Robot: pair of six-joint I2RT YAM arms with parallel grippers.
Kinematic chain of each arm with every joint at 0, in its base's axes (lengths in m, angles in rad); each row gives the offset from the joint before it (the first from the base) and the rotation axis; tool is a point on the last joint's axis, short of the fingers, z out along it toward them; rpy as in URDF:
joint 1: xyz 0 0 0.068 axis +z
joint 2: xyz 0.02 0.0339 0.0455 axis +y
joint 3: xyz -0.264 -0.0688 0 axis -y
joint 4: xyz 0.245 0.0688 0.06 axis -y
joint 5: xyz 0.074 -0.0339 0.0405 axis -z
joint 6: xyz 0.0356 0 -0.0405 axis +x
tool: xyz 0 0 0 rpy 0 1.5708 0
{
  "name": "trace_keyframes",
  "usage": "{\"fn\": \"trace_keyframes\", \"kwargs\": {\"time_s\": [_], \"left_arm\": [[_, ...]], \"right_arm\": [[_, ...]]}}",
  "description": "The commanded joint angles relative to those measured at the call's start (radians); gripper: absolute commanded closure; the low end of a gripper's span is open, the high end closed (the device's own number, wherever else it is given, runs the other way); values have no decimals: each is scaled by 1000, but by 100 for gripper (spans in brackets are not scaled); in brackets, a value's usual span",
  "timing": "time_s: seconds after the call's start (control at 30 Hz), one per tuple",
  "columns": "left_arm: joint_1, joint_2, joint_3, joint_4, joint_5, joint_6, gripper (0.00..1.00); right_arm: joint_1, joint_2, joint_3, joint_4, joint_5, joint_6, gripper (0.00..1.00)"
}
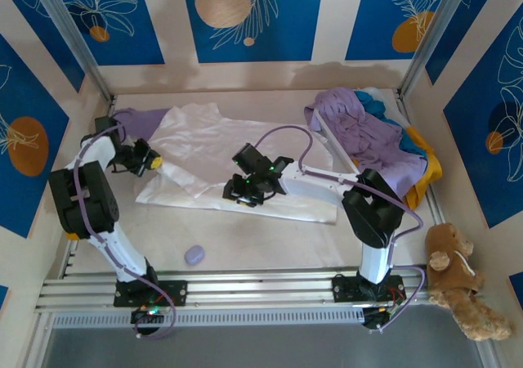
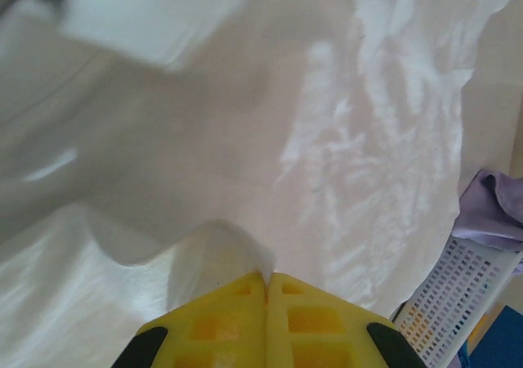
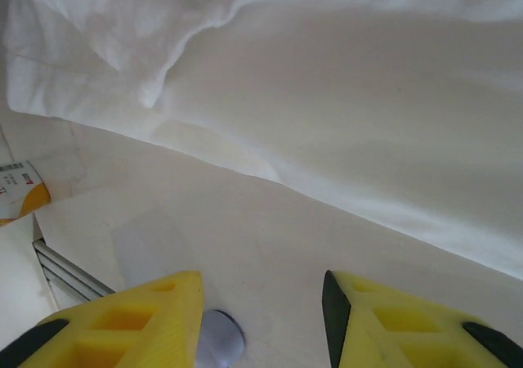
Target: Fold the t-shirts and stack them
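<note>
The raised fold [image 1: 176,174] is close above the white t-shirt's spread cloth [image 1: 181,145]. My left gripper should keep going toward the t-shirt's far side and let go of the fold onto that cloth.
A large white t-shirt [image 1: 204,151] lies spread across the middle of the table. At its left edge my left gripper [image 1: 151,162] is shut on a raised fold of the white t-shirt [image 2: 327,139]; in the left wrist view the left gripper [image 2: 267,276] has its yellow fingers pressed together with cloth pinched between them. My right gripper [image 1: 245,191] hovers over the shirt's near edge. In the right wrist view the right gripper [image 3: 261,302] is open above bare table, with the white t-shirt's [image 3: 327,98] hem just ahead. Lavender, teal and yellow-orange t-shirts [image 1: 368,127] are heaped at the right.
The heap sits in a white mesh basket [image 2: 458,294] at the back right. Another lavender cloth [image 1: 139,121] lies at the back left. A small lavender blob [image 1: 194,254] rests near the front rail [image 1: 245,290], and it also appears as the blob [image 3: 219,339] by my right fingers. A teddy bear [image 1: 458,278] lies off the table's right.
</note>
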Motion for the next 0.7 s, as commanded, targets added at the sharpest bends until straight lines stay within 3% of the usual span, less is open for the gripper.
{"fn": "trace_keyframes", "kwargs": {"time_s": [0.0,0.07,0.3,0.43,0.53,0.67], "left_arm": [[-9,50,63,56,31,-62,100],[-14,76,88,68,31,-74,100],[-40,167,170,83,49,-100,100],[-53,181,180,99,60,-109,87],[-55,179,180,114,68,-113,71],[-54,172,189,106,76,-98,60]], "right_arm": [[-2,26,33,73,-40,-9,51],[-5,46,39,124,-47,10,44],[-7,177,112,289,-77,74,43],[-6,234,149,343,-75,100,42],[-4,262,181,343,-62,99,42],[-12,307,221,351,-70,111,42]]}}
